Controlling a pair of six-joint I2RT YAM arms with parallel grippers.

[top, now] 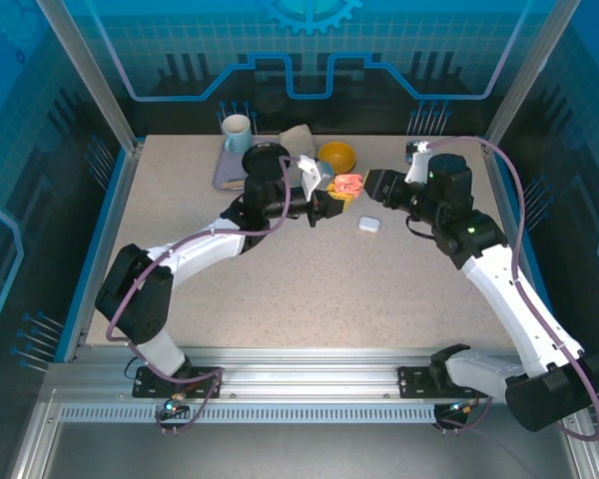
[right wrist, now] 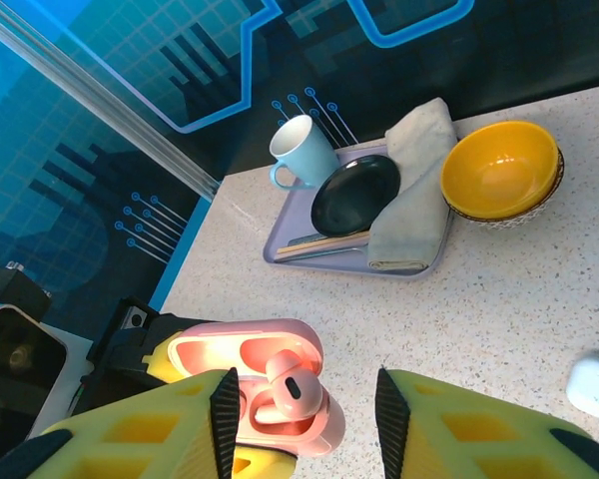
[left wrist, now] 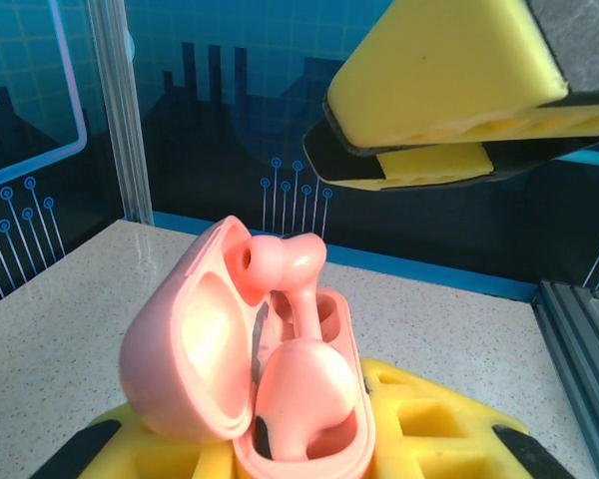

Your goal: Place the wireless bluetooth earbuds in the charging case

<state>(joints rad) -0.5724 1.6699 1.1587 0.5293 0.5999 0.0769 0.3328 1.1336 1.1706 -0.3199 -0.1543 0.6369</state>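
Next, my right gripper pulls out the raised earbud (left wrist: 294, 261) and turns it before trying to insert it again, because the earbud sits too shallow in the far slot.
My left gripper (top: 329, 205) is shut on the open salmon-pink charging case (left wrist: 195, 339), whose lid stands up on the left. One pink earbud (left wrist: 304, 394) sits in the near slot. A second pink earbud (left wrist: 285, 264) stands stem-down in the far slot, its head well above the rim. My right gripper (right wrist: 307, 409) hangs open just above the case (right wrist: 280, 394), with that raised earbud (right wrist: 298, 384) below the gap and free of both fingers. From the left wrist, the right gripper's yellow fingers (left wrist: 449, 90) hover at the upper right, apart from the case.
A closed white case (top: 368, 226) lies on the table just in front of the grippers. At the back stand a lilac tray (right wrist: 280, 249) with a black plate, chopsticks and a grey cloth (right wrist: 409, 190), a pale blue mug (right wrist: 298, 150) and a yellow bowl (right wrist: 499, 170).
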